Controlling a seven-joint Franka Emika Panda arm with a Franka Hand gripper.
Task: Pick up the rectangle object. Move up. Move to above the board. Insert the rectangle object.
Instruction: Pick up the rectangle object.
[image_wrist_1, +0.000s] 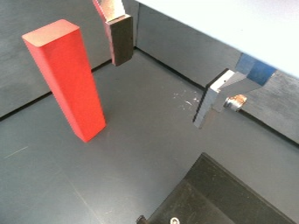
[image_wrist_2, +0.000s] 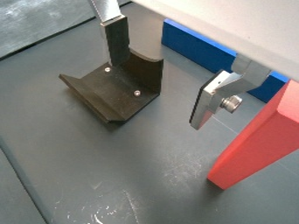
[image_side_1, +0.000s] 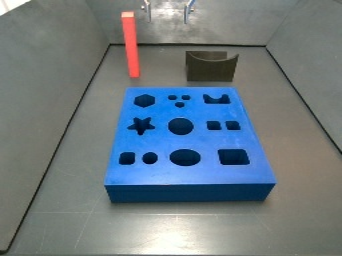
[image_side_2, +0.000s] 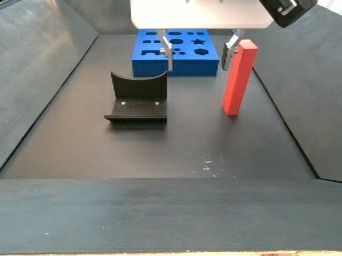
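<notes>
My gripper will leave most of the rectangle object (image_side_1: 130, 45) above the cut-out when it inserts it, because the object is much longer than the blue board is thick (image_side_1: 191, 194).
The rectangle object (image_wrist_1: 65, 79) is a long red bar standing on end on the dark floor. It shows in both wrist views (image_wrist_2: 260, 140) and both side views (image_side_1: 131, 45) (image_side_2: 238, 78). The blue board (image_side_1: 185, 130) with dark cut-outs lies flat on the floor, and it also shows in a side view (image_side_2: 177, 50) and a wrist view (image_wrist_2: 205, 48). My gripper (image_side_2: 198, 48) hangs open and empty above the floor, with the bar to one side outside the fingers (image_wrist_1: 121, 39). In both wrist views (image_wrist_1: 167, 70) (image_wrist_2: 163, 74) only bare floor and, in the second, part of the dark fixture lie between the fingers.
The dark fixture (image_side_2: 138, 100) (image_side_1: 210, 66) stands on the floor beside the gripper, between the bar's end of the bin and the board (image_wrist_2: 117, 87). Grey walls (image_side_1: 74, 100) enclose the floor on all sides.
</notes>
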